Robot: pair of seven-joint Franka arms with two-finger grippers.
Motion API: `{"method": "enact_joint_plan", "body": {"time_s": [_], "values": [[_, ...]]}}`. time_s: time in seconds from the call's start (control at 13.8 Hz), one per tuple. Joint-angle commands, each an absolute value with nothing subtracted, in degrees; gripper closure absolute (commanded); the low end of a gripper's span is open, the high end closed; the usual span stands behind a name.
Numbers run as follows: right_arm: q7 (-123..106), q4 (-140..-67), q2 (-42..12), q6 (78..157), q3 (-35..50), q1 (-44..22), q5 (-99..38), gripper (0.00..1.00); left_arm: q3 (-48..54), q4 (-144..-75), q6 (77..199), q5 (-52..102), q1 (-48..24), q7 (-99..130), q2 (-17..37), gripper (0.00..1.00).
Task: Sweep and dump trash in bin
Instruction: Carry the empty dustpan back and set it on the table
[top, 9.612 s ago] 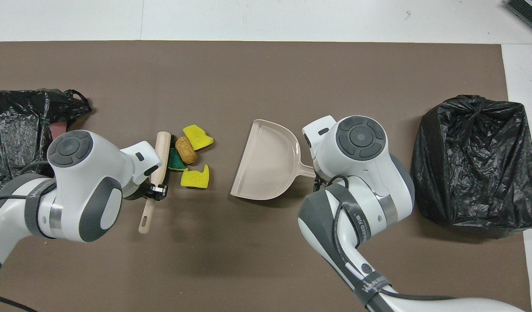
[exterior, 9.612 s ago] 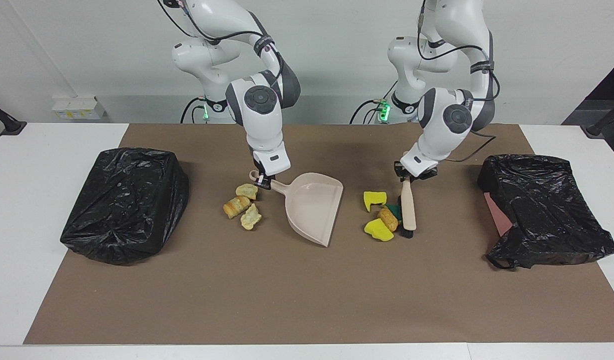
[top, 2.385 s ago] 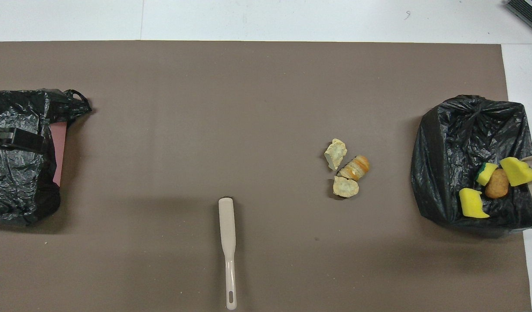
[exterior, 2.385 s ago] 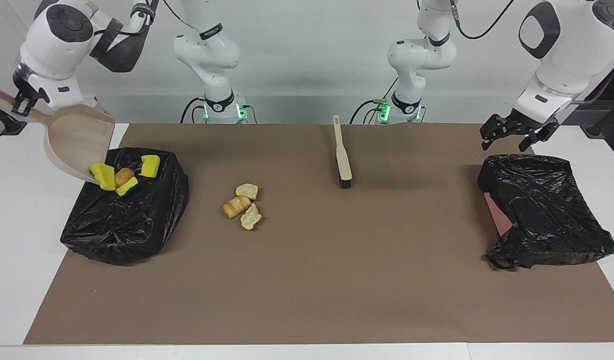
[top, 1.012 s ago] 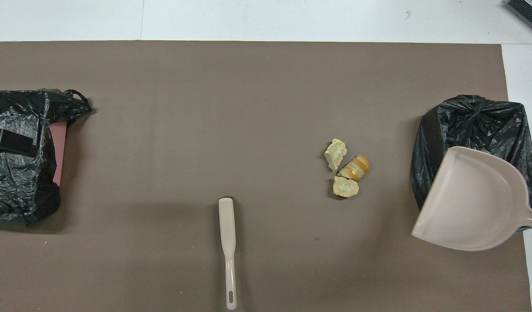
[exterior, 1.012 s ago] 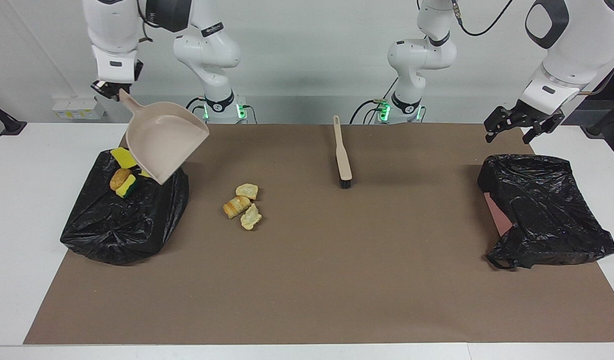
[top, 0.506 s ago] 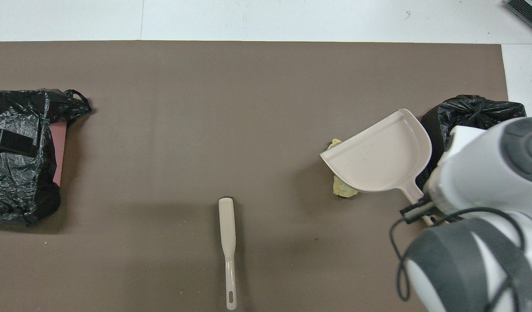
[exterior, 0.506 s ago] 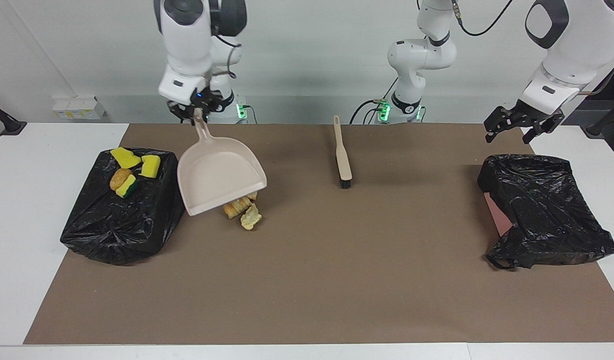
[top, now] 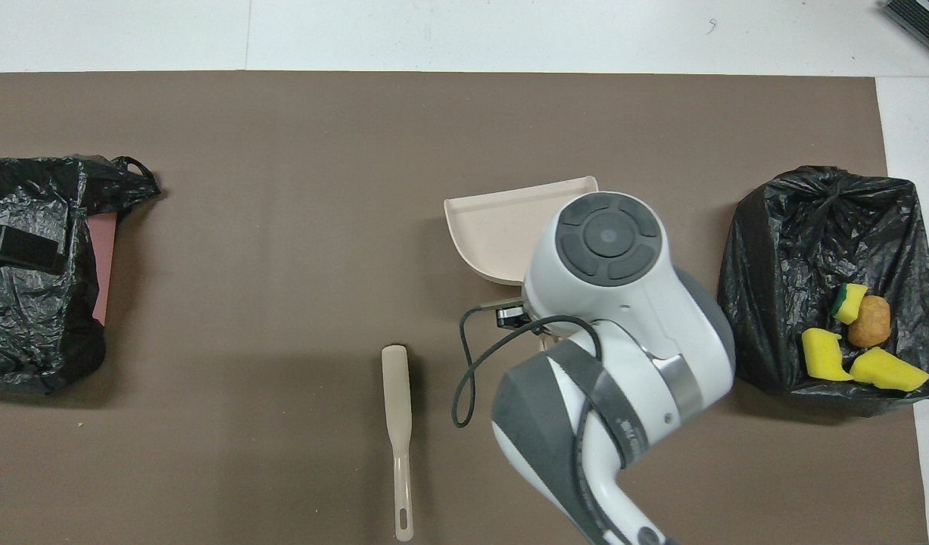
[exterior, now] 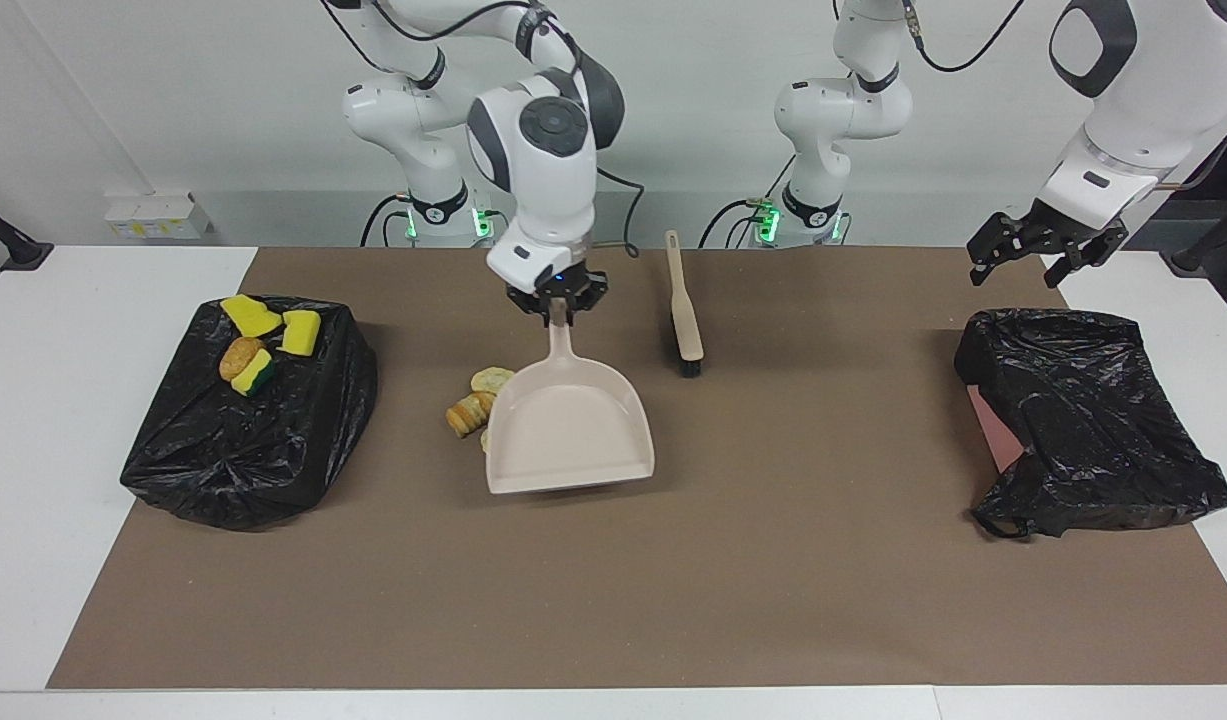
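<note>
The beige dustpan (exterior: 570,432) is empty and the mat (top: 403,222) beyond the beige brush is clear, so my right gripper should keep moving the dustpan there and release it flat.
My right gripper (exterior: 557,305) is shut on the handle of the beige dustpan (exterior: 569,427), which hangs low over the mat with its empty mouth facing away from the robots. Three tan and pale trash lumps (exterior: 472,411) lie on the mat beside the pan, toward the right arm's end, one partly hidden by it. In the overhead view the right arm covers them and only the pan's mouth (top: 504,225) shows. The black-bagged bin (exterior: 243,440) carries yellow sponge pieces (exterior: 250,316) and a brown lump (top: 868,322) on top. The beige brush (exterior: 684,307) lies alone near the robots. My left gripper (exterior: 1035,246) waits open.
A second black bag (exterior: 1093,420) with a pink edge sits at the left arm's end, under the left gripper. The brown mat (exterior: 673,580) covers most of the white table. In the overhead view the brush (top: 397,424) lies lengthwise near the robots' edge.
My right gripper has carried the empty dustpan from over the bin, past the lumps, to the middle of the mat and turned its mouth away from the robots. The left arm has let go of the brush, risen away over the second black bag and now stays still.
</note>
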State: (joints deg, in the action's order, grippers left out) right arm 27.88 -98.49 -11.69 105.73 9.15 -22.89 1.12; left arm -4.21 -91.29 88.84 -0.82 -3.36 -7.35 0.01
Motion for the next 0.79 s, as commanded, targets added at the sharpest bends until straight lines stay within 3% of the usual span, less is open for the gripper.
{"method": "enact_joint_plan", "body": {"time_s": [0.0, 0.51, 0.72], "values": [[35.2, -86.7, -21.3, 106.2, 8.7, -27.0, 0.5, 1.00, -4.0, -90.8, 87.8, -1.1, -3.0, -6.9, -0.2, 0.00], [44.7, -68.9, -38.2, 112.3, 7.9, -32.6, 5.0, 1.00, -4.0, -90.8, 87.9, -1.1, -3.0, -6.9, -0.2, 0.00], [44.7, -68.5, -39.6, 114.0, 8.4, -33.2, 7.8, 0.98, -4.0, -90.8, 87.9, -1.1, -3.0, -6.9, -0.2, 0.00]]}}
